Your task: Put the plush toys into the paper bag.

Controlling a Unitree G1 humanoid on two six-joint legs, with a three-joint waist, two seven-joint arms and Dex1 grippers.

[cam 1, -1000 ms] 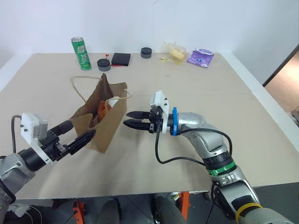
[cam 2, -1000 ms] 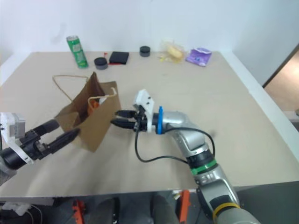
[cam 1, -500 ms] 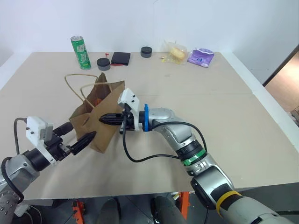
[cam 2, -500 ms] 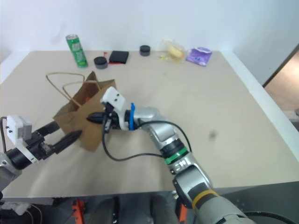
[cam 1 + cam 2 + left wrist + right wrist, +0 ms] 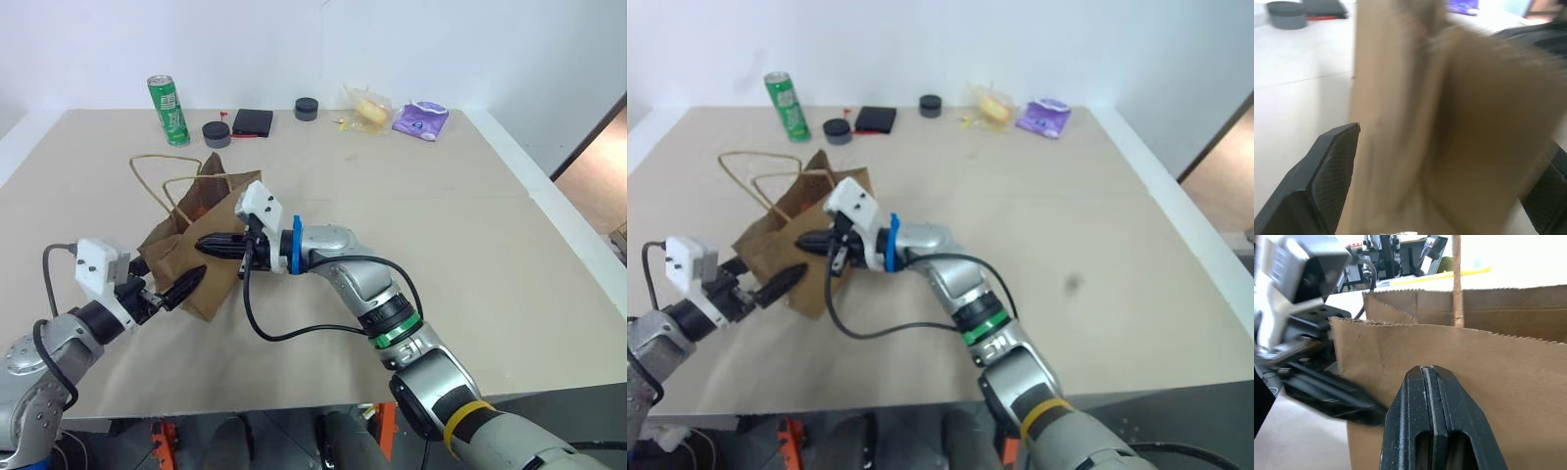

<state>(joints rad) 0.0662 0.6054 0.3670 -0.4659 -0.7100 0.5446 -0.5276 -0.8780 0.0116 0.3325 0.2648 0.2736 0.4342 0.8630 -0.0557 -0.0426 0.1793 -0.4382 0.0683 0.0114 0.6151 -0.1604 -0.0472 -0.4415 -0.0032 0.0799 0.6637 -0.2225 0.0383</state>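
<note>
My right gripper should move away before my left gripper swings the bag round by its folded edge [image 5: 162,266], because my right gripper lies across the slanted bag's near side [image 5: 217,278].
The brown paper bag [image 5: 191,262] stands at the table's near left, mouth up, its twine handles [image 5: 155,182] leaning left. A speck of orange-brown [image 5: 203,210] shows in its mouth; the plush toys are otherwise hidden and I cannot tell what the speck is. My right gripper [image 5: 203,245] is shut, reaching level across, with its tips [image 5: 1428,372] against the bag's near wall [image 5: 1498,396]. My left gripper [image 5: 176,289] is open at the bag's lower near corner. In the left wrist view, the bag's folded edge [image 5: 1415,122] lies between its spread fingers [image 5: 1327,171].
Along the back of the table stand a green can [image 5: 169,111], two grey rolls [image 5: 217,134] [image 5: 307,109], a black flat case [image 5: 254,123], a clear packet with yellow contents [image 5: 368,112] and a purple packet [image 5: 421,120]. Bare tabletop [image 5: 460,245] lies right of the bag.
My right gripper shut and swung left from beside the bag to press on its near wall. The bag shifted left. My left gripper came forward, its fingers now straddling the bag's corner.
</note>
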